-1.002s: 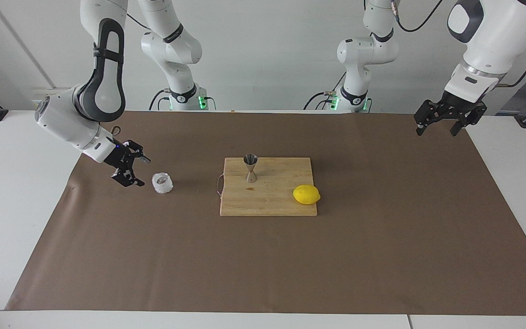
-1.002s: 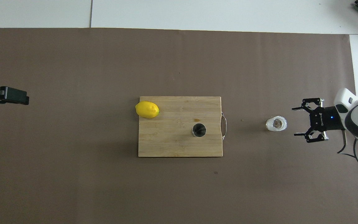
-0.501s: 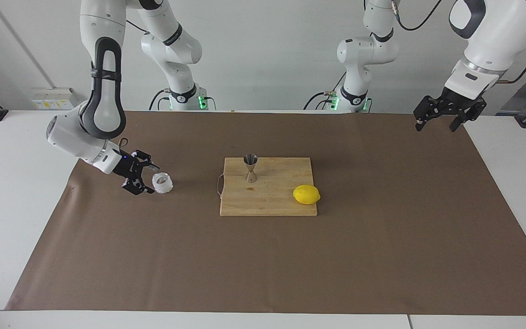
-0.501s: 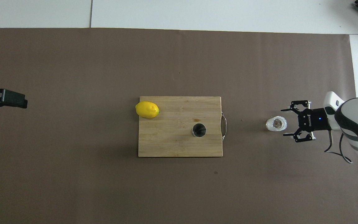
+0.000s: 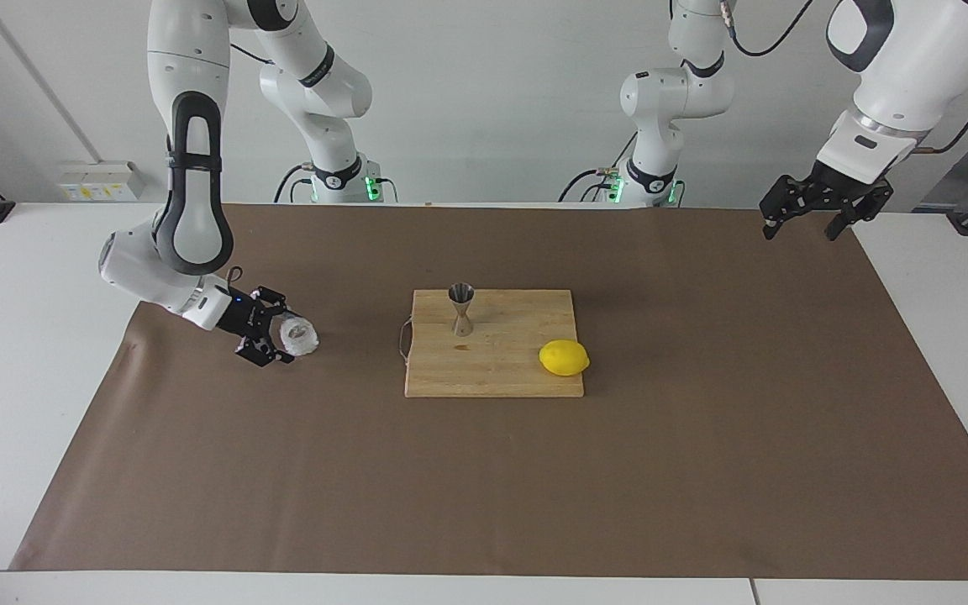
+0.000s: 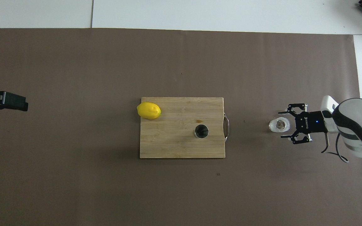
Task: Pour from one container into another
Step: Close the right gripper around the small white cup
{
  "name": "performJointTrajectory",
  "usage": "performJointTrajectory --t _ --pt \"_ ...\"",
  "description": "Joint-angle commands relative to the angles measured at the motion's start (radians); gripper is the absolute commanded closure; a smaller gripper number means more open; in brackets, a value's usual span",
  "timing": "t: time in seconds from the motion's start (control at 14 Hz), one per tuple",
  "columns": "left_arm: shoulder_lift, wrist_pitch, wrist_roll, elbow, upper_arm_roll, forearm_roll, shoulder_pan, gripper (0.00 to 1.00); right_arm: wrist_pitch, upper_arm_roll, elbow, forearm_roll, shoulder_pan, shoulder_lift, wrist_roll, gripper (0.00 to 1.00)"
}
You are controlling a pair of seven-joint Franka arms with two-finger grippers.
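Observation:
The mat's brown is broken up by glints inside the clear glass cup [image 6: 279, 124], so clear liquid should flow out when I pour.
The clear, bumpy glass cup [image 5: 300, 336] [image 6: 279, 124] stands on the brown mat toward the right arm's end of the table. My right gripper [image 5: 282, 339] [image 6: 282, 124] is low and tilted beside it, open, with one fingertip on each side of the cup's outer edge and not closed on it. The steel hourglass jigger [image 5: 461, 309] [image 6: 201, 131] stands upright on the wooden cutting board [image 5: 492, 374] [image 6: 168, 141] in the middle. My left gripper [image 5: 797, 234] [image 6: 14, 103] waits open, raised over the mat's edge at the left arm's end.
A yellow lemon [image 5: 564, 358] [image 6: 149, 110] lies on the board's corner toward the left arm's end, farther from the robots than the jigger. The board's metal handle [image 6: 227, 126] faces the cup. The brown mat [image 5: 702, 437] covers most of the table.
My right gripper has moved in toward the glass cup, from a gap beside it to fingertips flanking it. The left gripper has barely moved. The cup, jigger and lemon have not moved.

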Motion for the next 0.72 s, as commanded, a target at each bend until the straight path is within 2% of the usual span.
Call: performJointTrajectory --t 0.0,0.64 --pt "-0.011 -0.013 0.003 -0.011 0.009 -0.007 -0.007 0.0 0.043 0.007 -0.038 0.034 0.003 -0.012 -0.028 0.0" --pt "-0.011 -0.013 0.004 -0.011 0.009 -0.006 -0.007 0.0 0.074 0.007 -0.071 0.06 0.022 -0.018 -0.025 0.0"
